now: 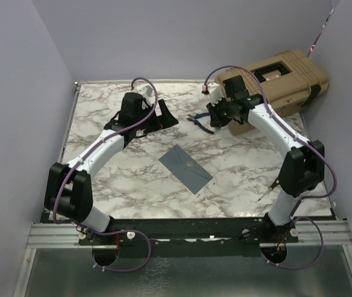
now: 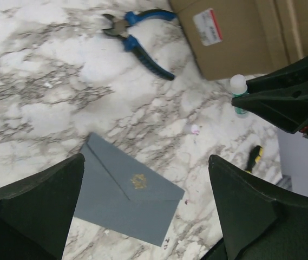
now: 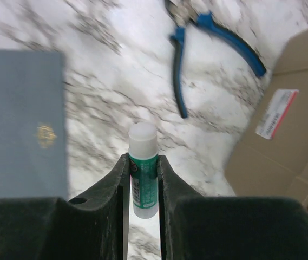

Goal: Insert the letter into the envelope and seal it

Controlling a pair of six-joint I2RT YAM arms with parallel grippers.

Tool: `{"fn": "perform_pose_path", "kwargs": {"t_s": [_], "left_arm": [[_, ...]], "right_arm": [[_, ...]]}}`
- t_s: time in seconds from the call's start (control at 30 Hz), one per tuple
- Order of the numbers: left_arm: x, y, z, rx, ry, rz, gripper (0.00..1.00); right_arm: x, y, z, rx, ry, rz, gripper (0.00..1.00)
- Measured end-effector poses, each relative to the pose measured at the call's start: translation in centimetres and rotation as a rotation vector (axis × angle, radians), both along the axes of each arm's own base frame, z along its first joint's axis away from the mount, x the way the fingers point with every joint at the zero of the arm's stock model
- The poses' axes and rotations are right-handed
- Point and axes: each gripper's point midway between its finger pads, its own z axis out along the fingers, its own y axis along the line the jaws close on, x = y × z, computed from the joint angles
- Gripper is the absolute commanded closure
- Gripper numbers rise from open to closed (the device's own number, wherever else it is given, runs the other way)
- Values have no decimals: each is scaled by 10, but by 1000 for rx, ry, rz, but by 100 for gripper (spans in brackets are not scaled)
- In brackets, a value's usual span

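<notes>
Next, my left gripper takes the glue stick, because my right gripper holds it around its green middle (image 3: 144,176) and must come free to grip its lower end (image 3: 145,210).
The grey-blue envelope (image 1: 185,167) lies flat mid-table, its pointed flap down over the face, with a small gold mark (image 2: 139,181) showing. It also shows in the left wrist view (image 2: 126,197) and the right wrist view (image 3: 26,119). The cream letter is not in view. My left gripper (image 1: 166,119) is open and empty, held above the table with the envelope below and between its fingers (image 2: 34,211). My right gripper (image 1: 213,117) is shut on a green glue stick with a white cap (image 3: 144,168), held above the marble right of the envelope; the stick also shows in the left wrist view (image 2: 239,93).
Blue-handled pliers (image 1: 199,121) lie at the back near the right gripper. A cardboard box (image 2: 229,32) and a tan case (image 1: 284,77) stand at the back right. A small yellow-and-black screwdriver (image 1: 270,189) lies by the right arm's base.
</notes>
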Motion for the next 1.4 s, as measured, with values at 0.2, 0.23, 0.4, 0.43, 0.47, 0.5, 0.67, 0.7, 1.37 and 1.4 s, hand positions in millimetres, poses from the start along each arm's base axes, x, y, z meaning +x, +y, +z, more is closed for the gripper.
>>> {"fn": "perform_pose_path", "kwargs": {"t_s": [0.2,0.23,0.4,0.43,0.47,0.5,0.67,0.7,1.37,1.4], "left_arm": [[-16,-24,37,-137,-104,-161,5],[-23,-26,47,-166,-137,-191,5],[-53,-37,87,-305,-263,-318,8],[-59,-39,94,-334,-281,-342,8],[-61,-39,97,-346,-288,-352,9],[-65,-41,103,-367,-304,-371,12],[-74,-43,117,-427,-330,-403,27],[-75,-44,120,-444,-331,-403,29],[-83,-52,138,-626,-241,-422,61],[-84,-52,138,-629,-243,-427,64]], "right_arm": [[-24,48,68,355,4,35,85],[-28,56,77,422,13,40,85],[-57,93,127,734,85,139,85],[-62,99,136,790,103,152,85],[-66,103,144,837,120,163,85],[-70,106,150,879,135,174,85],[-82,117,169,1039,227,200,84],[-84,119,172,1056,242,201,84],[-106,136,197,1169,345,246,84],[-107,136,197,1169,347,246,84]]}}
